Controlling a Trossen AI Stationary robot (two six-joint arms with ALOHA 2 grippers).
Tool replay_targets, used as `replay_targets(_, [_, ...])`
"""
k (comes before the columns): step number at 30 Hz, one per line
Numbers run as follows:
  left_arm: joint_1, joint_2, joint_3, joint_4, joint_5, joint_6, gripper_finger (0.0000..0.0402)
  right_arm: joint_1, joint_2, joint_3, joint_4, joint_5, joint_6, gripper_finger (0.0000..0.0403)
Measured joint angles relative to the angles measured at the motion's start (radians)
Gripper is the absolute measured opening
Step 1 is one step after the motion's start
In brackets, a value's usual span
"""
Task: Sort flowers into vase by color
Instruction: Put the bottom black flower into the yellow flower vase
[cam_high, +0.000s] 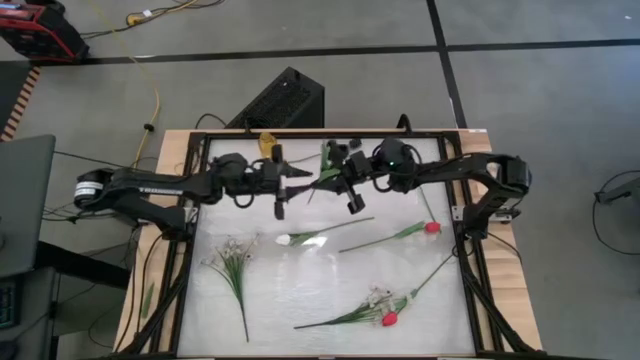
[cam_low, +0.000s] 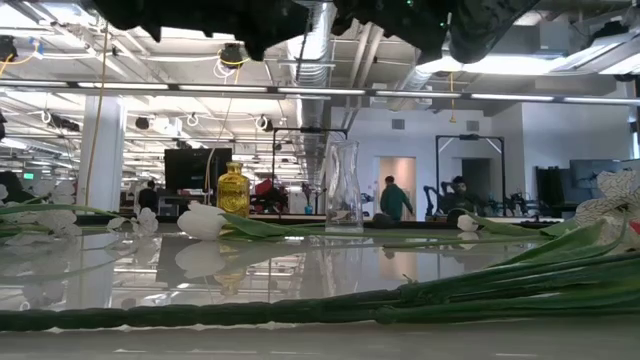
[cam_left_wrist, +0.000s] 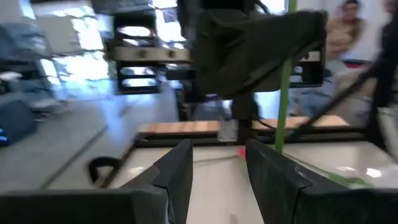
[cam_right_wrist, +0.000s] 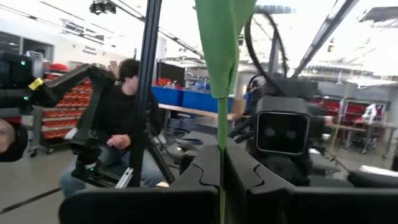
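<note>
The yellow vase (cam_high: 267, 145) is standing on the left gripper's side, so the robot's left gripper should grasp the flower's stem (cam_left_wrist: 282, 121) below the right gripper and bring it over to the vase.
My right gripper (cam_high: 336, 176) is up over the far middle of the table, shut on a green-stemmed flower (cam_high: 324, 170); its black head shows above the gripper. My left gripper (cam_left_wrist: 217, 171) faces it from the table's left, open, with nothing between its fingers; the stem (cam_left_wrist: 283, 93) stands upright just beyond them. A clear glass vase (cam_low: 343, 188) and a yellow vase (cam_low: 233, 190) stand at the far edge. Lying flat on the table are two white tulips (cam_high: 286, 239), two red tulips (cam_high: 432, 228) (cam_high: 390, 319) and two sprigs of tiny white blossoms (cam_high: 232, 255). My right gripper pinches the flower's thin green stem (cam_right_wrist: 221, 163) between its two fingers, which lie across it and come about level from the table's right. A broad leaf (cam_right_wrist: 224, 37) rises above the fingers. The flower is lifted clear of the table, its stem about upright.
The table has a dark frame (cam_high: 470, 250) around a glossy white top. A black box (cam_high: 285, 100) sits on the floor behind the far edge. People sit and stand in the room beyond (cam_right_wrist: 124, 118).
</note>
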Motion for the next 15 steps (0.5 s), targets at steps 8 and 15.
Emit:
replay_targets(8, [-0.011, 0.020, 0.039, -0.034, 0.073, 0.006, 0.0134, 0.011, 0.014, 0.016, -0.041, -0.002, 0.006, 0.0024])
replay_targets(15, [-0.002, -0.038, 0.039, -0.163, -0.032, 0.040, 0.0133, 0.010, 0.007, 0.016, -0.160, -0.002, -0.032, 0.0024])
